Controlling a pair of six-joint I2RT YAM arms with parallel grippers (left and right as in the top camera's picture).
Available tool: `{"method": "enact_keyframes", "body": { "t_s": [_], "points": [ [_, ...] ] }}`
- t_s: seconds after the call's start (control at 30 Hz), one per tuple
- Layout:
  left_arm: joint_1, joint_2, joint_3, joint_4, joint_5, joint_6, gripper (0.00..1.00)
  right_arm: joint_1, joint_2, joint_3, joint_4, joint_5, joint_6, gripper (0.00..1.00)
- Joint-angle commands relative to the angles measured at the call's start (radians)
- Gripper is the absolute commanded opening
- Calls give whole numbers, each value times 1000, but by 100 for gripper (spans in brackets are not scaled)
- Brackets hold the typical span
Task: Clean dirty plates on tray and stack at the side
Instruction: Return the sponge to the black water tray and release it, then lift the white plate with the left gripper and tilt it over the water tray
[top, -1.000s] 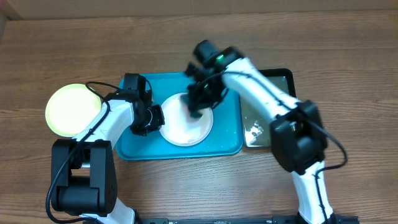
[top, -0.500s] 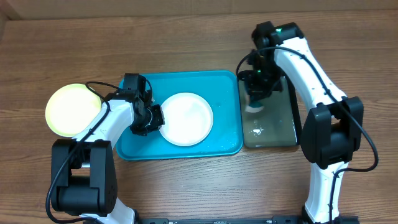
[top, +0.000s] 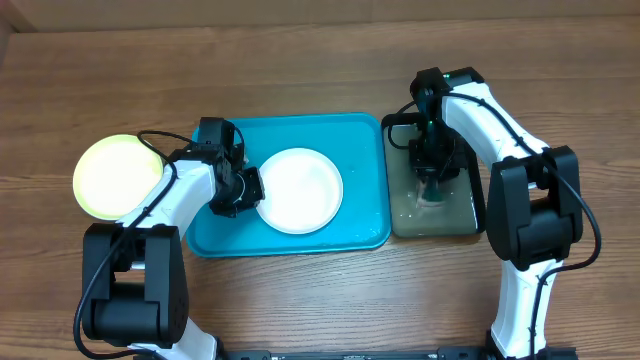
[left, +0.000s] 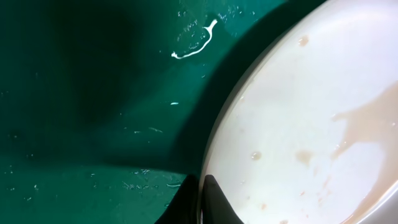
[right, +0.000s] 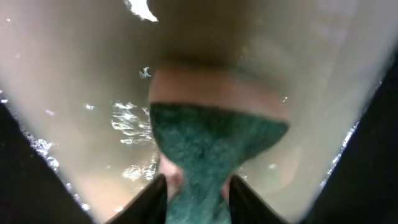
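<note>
Pale orange liquid (left: 367, 140) lies in a pool on the white plate, so the robot's left gripper should pick up the plate and tilt it over the black tray (top: 409, 212) before it stacks the plate.
A white plate (top: 298, 190) with pale orange smears (left: 298, 124) lies on the teal tray (top: 350, 150). My left gripper (top: 250, 190) is shut on the plate's left rim, one finger over and one under it (left: 200, 205). A yellow-green plate (top: 118, 177) rests on the table left of the tray. My right gripper (top: 432, 190) hangs over the black tray (top: 462, 215). It is shut on a green sponge (right: 211, 137) with a pinkish underside, dipped in murky water (right: 74, 74). The sponge is pinched narrow between the fingers (right: 196, 193).
The black tray of water stands directly against the teal tray's right side. The left arm (top: 170, 200) lies across the gap between the yellow-green plate and the teal tray. Bare wooden table (top: 300, 70) surrounds everything.
The right arm carried the sponge off the white plate, over to the black tray and down into the water, and its jaws have spread a little. The left gripper has not moved.
</note>
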Motion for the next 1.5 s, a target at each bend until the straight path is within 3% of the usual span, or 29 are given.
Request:
{"method": "enact_keyframes", "body": {
  "t_s": [0.0,0.07,0.2,0.4,0.47,0.6,0.77,1.0,1.27,1.47],
  "points": [
    [-2,8,10,6,8,21,11,-5,-29,26,-8,19,6,43],
    [-2,8,10,5,8,21,14,-18,-29,64,-32,19,6,51],
    [-2,8,10,1,8,21,25,-70,-29,158,-90,19,0,53],
    [-2,9,8,-6,1,22,25,-185,-29,193,-98,16,-1,58],
    [-3,9,2,-7,-23,21,25,-224,-29,192,-101,16,-1,100],
    [-5,9,-24,11,-37,16,22,-293,-29,192,-111,16,-1,100],
    [-20,9,-31,34,-37,13,4,-341,-29,192,-78,16,-1,100],
    [-22,9,47,-23,-69,14,4,-351,-29,192,54,16,-1,100],
    [-23,9,328,-243,-122,13,4,-351,-29,192,218,16,-1,100],
    [-54,9,513,-323,-191,13,4,-351,-29,192,293,16,-1,100]
  ]
}}
